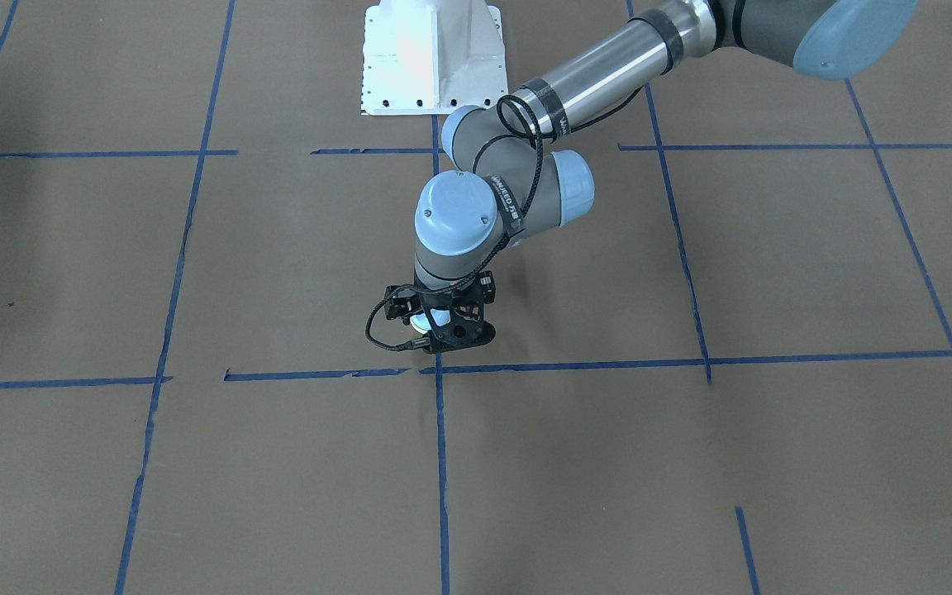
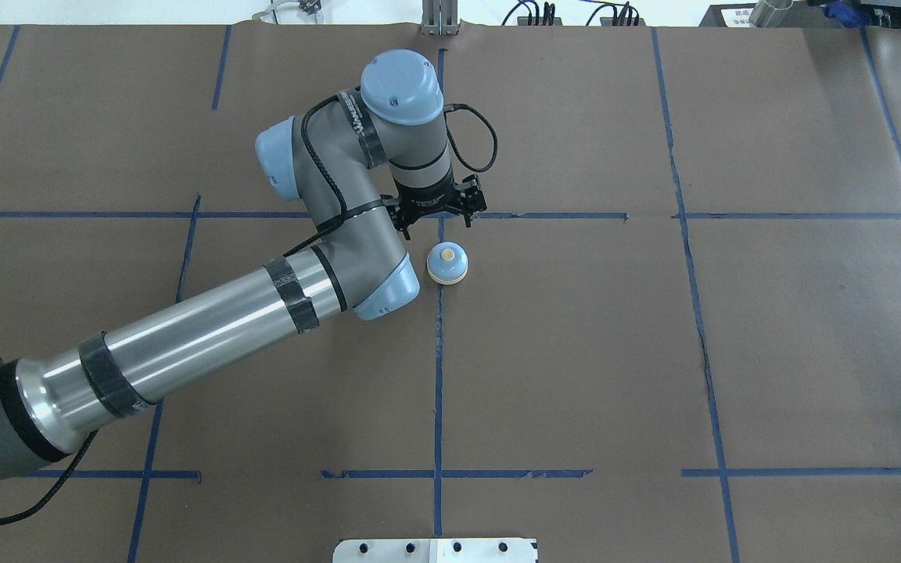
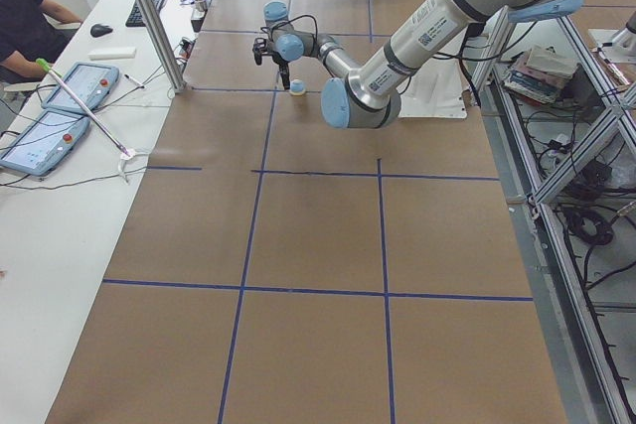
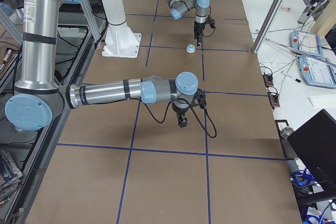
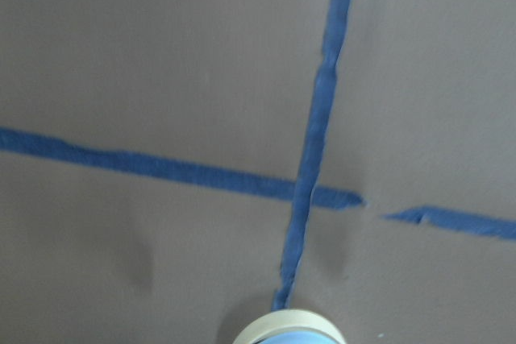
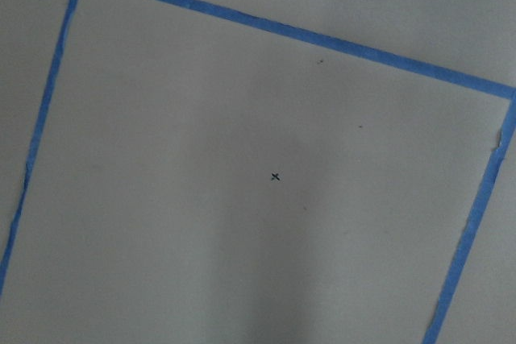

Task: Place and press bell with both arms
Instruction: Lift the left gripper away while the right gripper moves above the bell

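Observation:
The free-standing bell is crowded by my left gripper, so my left gripper should move back out of the way before my right gripper comes in to press the cream button.
The bell [image 2: 447, 262], with a light-blue dome, cream base ring and cream button, stands free on the brown paper, on a blue tape line. My left gripper [image 2: 436, 215] hangs just beyond it, apart from it and holding nothing; its black frame looks spread open. In the front-facing view the gripper [image 1: 447, 337] partly covers the bell [image 1: 436, 317]. The left wrist view shows only the bell's rim [image 5: 290, 329] at its bottom edge. My right gripper [image 4: 182, 121] hovers well above the table, well away from the bell [image 4: 191, 49]; it is open.
The table is brown paper [image 2: 576, 352] with a grid of blue tape lines. The white pedestal base [image 1: 433, 58] stands on the robot's side. Tablets and cables lie on a side bench [image 3: 60, 106], where a person sits.

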